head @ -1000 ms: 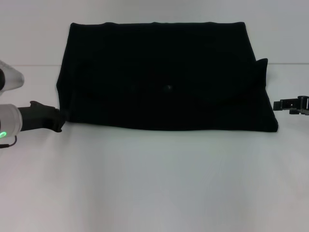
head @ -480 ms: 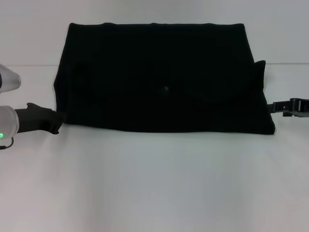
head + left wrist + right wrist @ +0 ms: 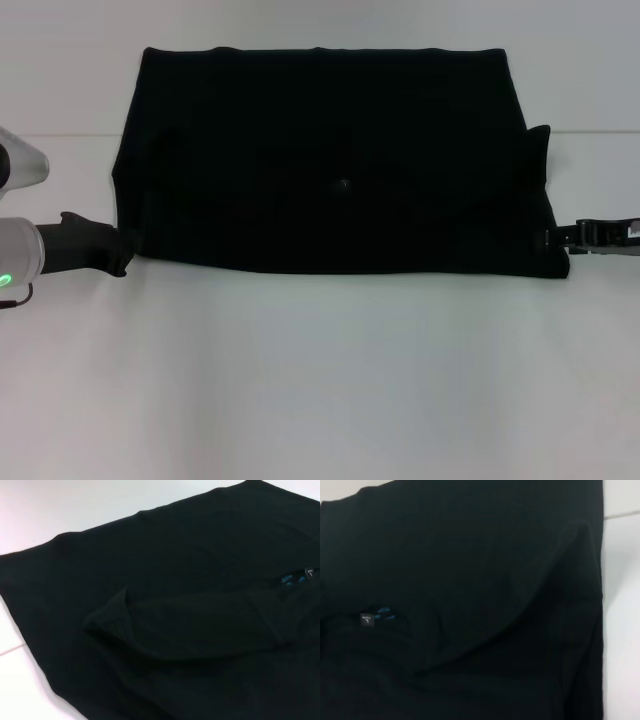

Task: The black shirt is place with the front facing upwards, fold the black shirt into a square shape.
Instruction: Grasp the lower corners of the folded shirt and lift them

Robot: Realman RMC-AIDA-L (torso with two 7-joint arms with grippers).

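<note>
My left gripper and my right gripper should pull the near corners (image 3: 548,264) toward me before folding, because the black shirt's far edge (image 3: 325,52) is past the table seam.
The black shirt (image 3: 330,150) lies flat on the white table (image 3: 320,380), folded into a wide rectangle, with a little lettering showing. My left gripper (image 3: 122,250) is at the shirt's near left corner and touches its edge. My right gripper (image 3: 562,237) is at the near right corner, against the edge. The left wrist view shows the shirt (image 3: 175,580) with a tucked sleeve fold (image 3: 115,617) and the small neck label (image 3: 310,572). The right wrist view shows the shirt (image 3: 470,580) and the same label (image 3: 366,620).
White table surface lies in front of the shirt and at both sides of it. The white table continues behind the shirt's far edge. A small flap of cloth (image 3: 540,135) sticks out at the shirt's right side.
My right gripper has moved left and slightly down, up to the shirt's near right corner. My left gripper has stayed near the left corner. The shirt's near edge has shifted slightly.
</note>
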